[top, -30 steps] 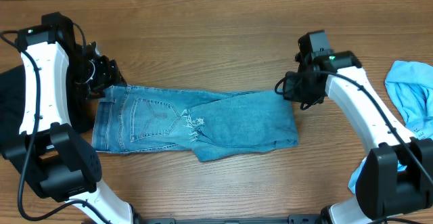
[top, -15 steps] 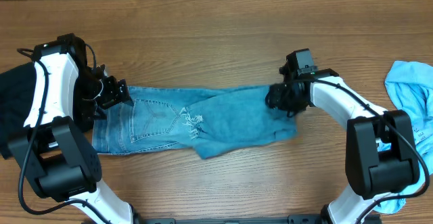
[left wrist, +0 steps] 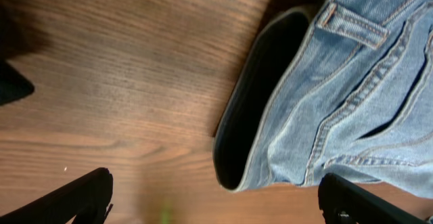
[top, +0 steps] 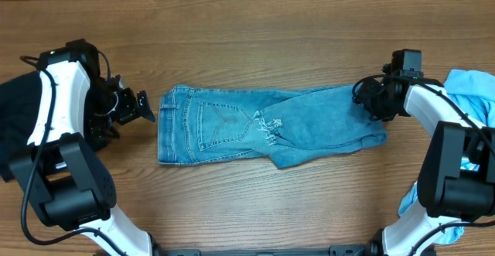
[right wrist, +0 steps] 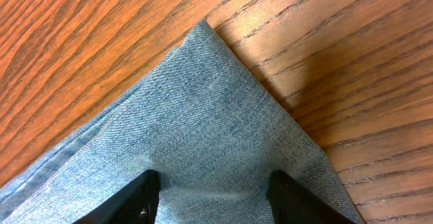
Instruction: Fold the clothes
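My left gripper's spread fingers line up with the waistband's open edge (top: 161, 132), lying free, so they should keep moving in over the waistband until closing on the denim (top: 173, 126).
A pair of blue jeans (top: 232, 124) lies flat across the middle of the table, waistband to the left and legs to the right. My left gripper (top: 143, 105) is open and empty, just left of the waistband and apart from it. In the left wrist view the waistband opening (left wrist: 352, 95) lies ahead of the spread fingers (left wrist: 213, 195). My right gripper (top: 370, 101) is at the leg end. In the right wrist view its fingers (right wrist: 213, 193) are open over the denim corner (right wrist: 216, 116) and do not hold it.
A light blue garment (top: 472, 93) lies at the right table edge, beside the right arm. A black cloth (top: 11, 124) lies at the far left edge, behind the left arm. Bare wood surrounds the jeans.
The jeans have slid to the right with my right gripper, which moved toward the right edge. The waistband has come away from my left gripper, which stayed in place.
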